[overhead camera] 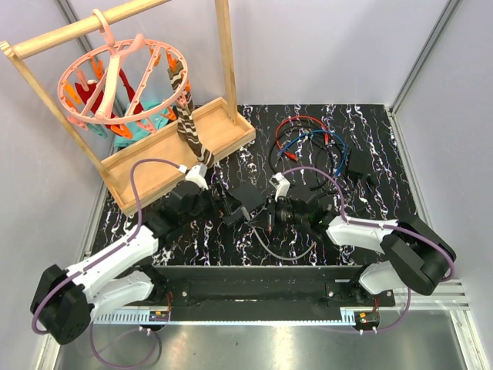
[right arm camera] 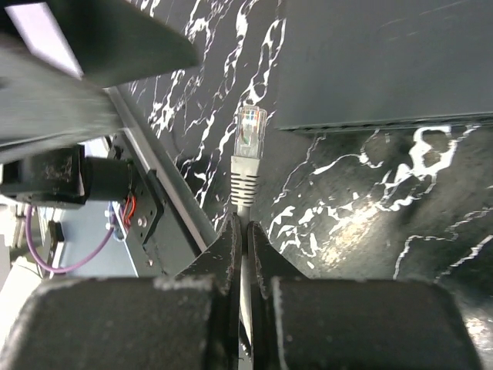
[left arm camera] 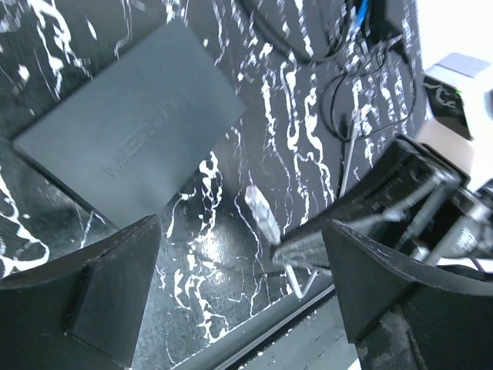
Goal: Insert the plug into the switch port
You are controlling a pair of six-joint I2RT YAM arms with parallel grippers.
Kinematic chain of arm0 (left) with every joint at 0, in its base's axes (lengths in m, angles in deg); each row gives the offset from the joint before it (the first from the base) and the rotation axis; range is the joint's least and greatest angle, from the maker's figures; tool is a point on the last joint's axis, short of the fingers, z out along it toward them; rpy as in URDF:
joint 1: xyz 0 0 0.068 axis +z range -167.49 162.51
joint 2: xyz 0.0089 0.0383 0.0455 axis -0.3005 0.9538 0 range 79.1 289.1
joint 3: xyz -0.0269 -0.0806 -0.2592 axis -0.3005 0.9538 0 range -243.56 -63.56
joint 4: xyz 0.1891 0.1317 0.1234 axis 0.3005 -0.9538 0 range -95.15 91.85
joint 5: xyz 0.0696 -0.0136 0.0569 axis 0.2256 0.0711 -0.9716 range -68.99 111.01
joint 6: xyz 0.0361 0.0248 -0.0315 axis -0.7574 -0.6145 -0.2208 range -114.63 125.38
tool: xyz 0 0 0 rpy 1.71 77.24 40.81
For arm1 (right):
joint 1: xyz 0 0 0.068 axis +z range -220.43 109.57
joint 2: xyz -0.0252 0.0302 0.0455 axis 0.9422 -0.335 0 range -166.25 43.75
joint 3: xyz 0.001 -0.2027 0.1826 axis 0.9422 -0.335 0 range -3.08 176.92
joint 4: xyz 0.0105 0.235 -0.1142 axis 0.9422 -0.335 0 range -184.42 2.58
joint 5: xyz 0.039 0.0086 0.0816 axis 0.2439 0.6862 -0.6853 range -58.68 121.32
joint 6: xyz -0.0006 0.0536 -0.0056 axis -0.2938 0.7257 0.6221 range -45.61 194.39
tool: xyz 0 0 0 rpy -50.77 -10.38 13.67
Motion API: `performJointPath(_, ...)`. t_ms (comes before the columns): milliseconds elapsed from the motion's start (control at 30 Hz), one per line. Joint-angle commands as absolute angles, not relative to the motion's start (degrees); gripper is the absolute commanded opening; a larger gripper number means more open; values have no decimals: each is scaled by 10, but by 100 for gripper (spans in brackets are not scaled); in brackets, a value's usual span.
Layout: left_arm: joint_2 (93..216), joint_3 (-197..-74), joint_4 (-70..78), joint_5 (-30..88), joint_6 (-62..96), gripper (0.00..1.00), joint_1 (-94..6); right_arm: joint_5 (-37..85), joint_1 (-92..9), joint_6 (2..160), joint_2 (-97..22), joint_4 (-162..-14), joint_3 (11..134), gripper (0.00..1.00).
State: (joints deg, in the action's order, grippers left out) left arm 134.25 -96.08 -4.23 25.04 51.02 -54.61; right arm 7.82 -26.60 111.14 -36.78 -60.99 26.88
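Observation:
The grey cable is in my right gripper behind the plug's ribbed sleeve, so my left gripper should hold the plug while my right gripper takes the ribbed sleeve.
The switch, a flat matte black box, lies on the marbled black table, with its ports along the long edge that faces my right gripper. It also shows in the left wrist view and the top view. My right gripper is shut on the grey cable just behind the clear plug. The plug tip is a short way left of the switch's corner and is not in a port. My left gripper is open and empty, hovering near the switch. The plug also shows in the left wrist view.
A wooden rack with a pink clip hanger stands at the back left. Red and blue cables and a black adapter block lie at the back right. The metal front rail runs along the near edge.

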Motion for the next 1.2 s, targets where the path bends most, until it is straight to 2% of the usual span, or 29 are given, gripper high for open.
performJointPath(0,1367,-974,4,255,552,86,-557,93,-246,1088,-361,-582,289,0)
performJointPath(333,1385,-956,16,257,591,68,-570,145,-206,1055,-346,-611,296,0)
performJointPath(533,1394,-938,17,265,619,63,-577,173,-186,1044,-340,-616,300,0)
performJointPath(900,1397,-921,44,279,637,39,-582,208,-160,1025,-348,-615,311,0)
performJointPath(1000,1400,-919,51,282,636,27,-581,210,-156,1023,-353,-614,314,0)
performJointPath(1167,1395,-913,59,282,635,0,-582,222,-149,1021,-354,-618,320,0)
